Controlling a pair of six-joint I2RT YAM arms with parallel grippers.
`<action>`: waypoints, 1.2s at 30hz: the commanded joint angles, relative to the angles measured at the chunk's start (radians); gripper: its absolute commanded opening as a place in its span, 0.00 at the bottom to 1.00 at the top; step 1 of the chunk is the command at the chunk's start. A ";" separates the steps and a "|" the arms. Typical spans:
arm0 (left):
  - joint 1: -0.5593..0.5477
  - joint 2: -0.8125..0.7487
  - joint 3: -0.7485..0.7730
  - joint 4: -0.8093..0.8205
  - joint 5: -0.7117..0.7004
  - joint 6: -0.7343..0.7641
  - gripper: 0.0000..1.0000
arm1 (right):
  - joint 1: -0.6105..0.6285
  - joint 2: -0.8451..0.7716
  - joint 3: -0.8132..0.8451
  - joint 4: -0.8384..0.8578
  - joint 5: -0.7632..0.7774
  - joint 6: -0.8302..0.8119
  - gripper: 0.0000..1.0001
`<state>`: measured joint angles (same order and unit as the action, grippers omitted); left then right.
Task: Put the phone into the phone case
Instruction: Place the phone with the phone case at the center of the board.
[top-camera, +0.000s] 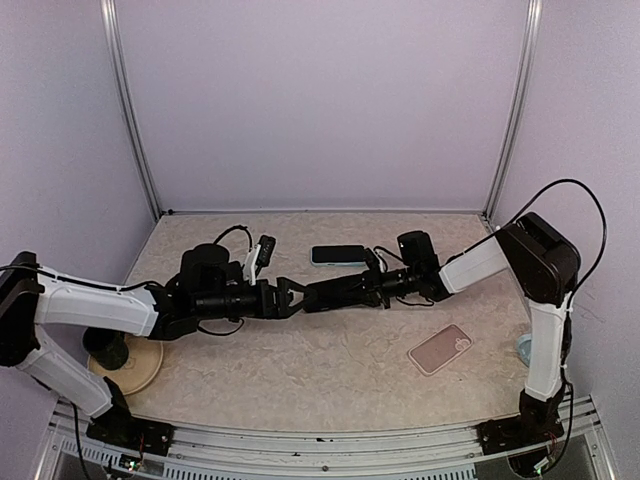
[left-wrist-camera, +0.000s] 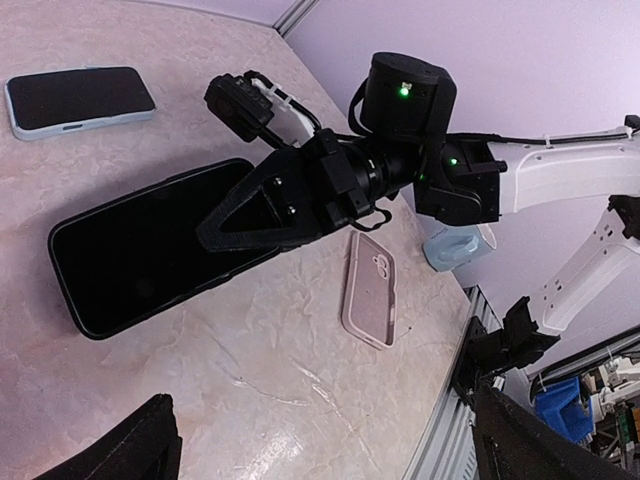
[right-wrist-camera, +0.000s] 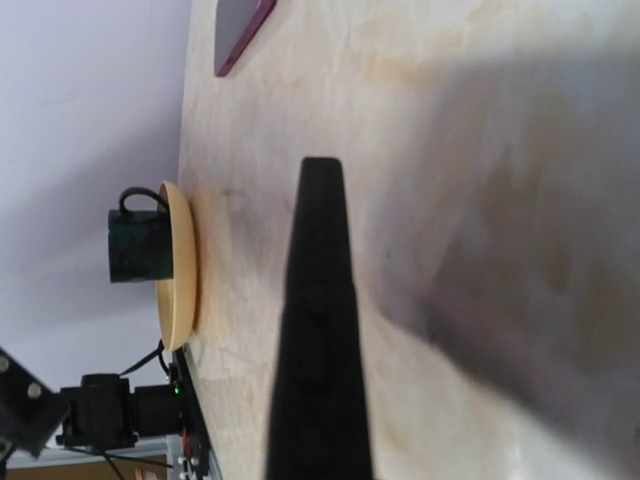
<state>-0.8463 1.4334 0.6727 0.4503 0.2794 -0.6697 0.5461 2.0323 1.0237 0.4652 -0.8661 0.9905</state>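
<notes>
The robot's right gripper should go on lowering the black phone (top-camera: 332, 293), which is screen up and close above the clear table centre (top-camera: 336, 314), until the phone lies flat, before it lets go.
The black phone (left-wrist-camera: 150, 250) is screen up and low over the table centre; it is dark and hard to pick out in the top view (top-camera: 340, 291). My right gripper (top-camera: 312, 296) reaches in from the right and is shut on the phone's right end, with one finger (left-wrist-camera: 255, 215) lying across the screen. The right wrist view shows one finger (right-wrist-camera: 320, 330) over blurred table. The pink phone case (top-camera: 440, 348) lies open side up at the front right, also in the left wrist view (left-wrist-camera: 370, 288). My left gripper (top-camera: 290, 298) is open and empty, facing the phone's left end.
A second phone in a light-blue case (top-camera: 338, 254) lies behind the grippers (left-wrist-camera: 80, 98). A tan plate (top-camera: 140, 372) with a dark mug (right-wrist-camera: 135, 245) sits front left. A light-blue object (left-wrist-camera: 455, 248) stands at the right edge. A flat dark-red thing (right-wrist-camera: 240, 30) lies at the right wrist view's top.
</notes>
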 joint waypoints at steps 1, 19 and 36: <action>0.009 -0.028 -0.019 0.041 -0.007 -0.002 0.99 | -0.018 0.042 0.088 0.027 -0.029 0.017 0.06; 0.015 -0.016 -0.024 0.057 -0.002 -0.014 0.99 | -0.086 0.159 0.232 -0.117 -0.080 -0.053 0.12; 0.015 -0.002 -0.028 0.076 0.012 -0.028 0.99 | -0.106 0.198 0.299 -0.243 -0.060 -0.123 0.31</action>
<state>-0.8364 1.4281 0.6559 0.4942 0.2810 -0.6952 0.4538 2.2181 1.2827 0.2630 -0.9188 0.9104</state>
